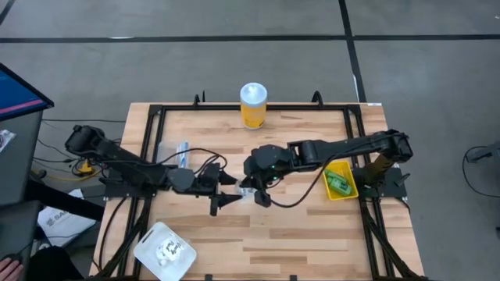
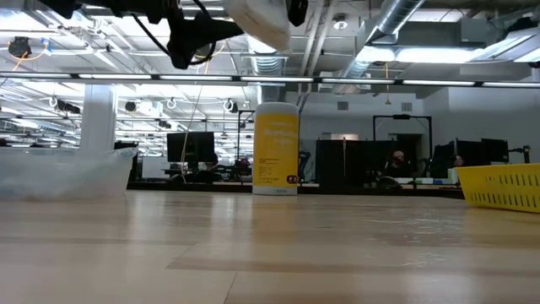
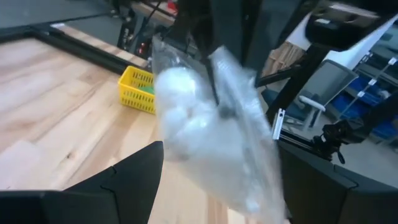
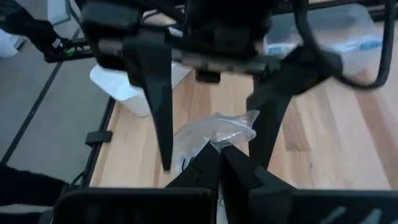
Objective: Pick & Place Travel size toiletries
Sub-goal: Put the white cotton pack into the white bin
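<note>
My right gripper is holding the packet far from the white tray (image 1: 166, 251), so my left gripper should grip the packet (image 1: 245, 190) and bring it over to the tray.
A clear crinkly packet (image 3: 205, 137) with white lumps inside hangs in the air over the middle of the table; it also shows in the high view (image 1: 245, 190) and at the top of the low view (image 2: 257, 21). My right gripper (image 1: 256, 193) is shut on the packet's top (image 4: 217, 132). My left gripper (image 1: 223, 201) is open, level with the packet, with one finger on either side of it (image 3: 217, 158). I cannot tell whether those fingers touch it. My right gripper pinches the packet's crumpled top edge (image 4: 219, 134) between its two fingertips (image 4: 208, 163). The fingers come from the table's right side, slanting down. The packet hangs below them, clear of the table.
A yellow basket (image 1: 341, 181) with green pieces stands at the right. A tall yellow jar with a white lid (image 1: 253, 105) stands at the far edge. A clear box (image 1: 173, 152) lies at the left, and a white tray with packets (image 1: 164, 250) at the near left corner.
</note>
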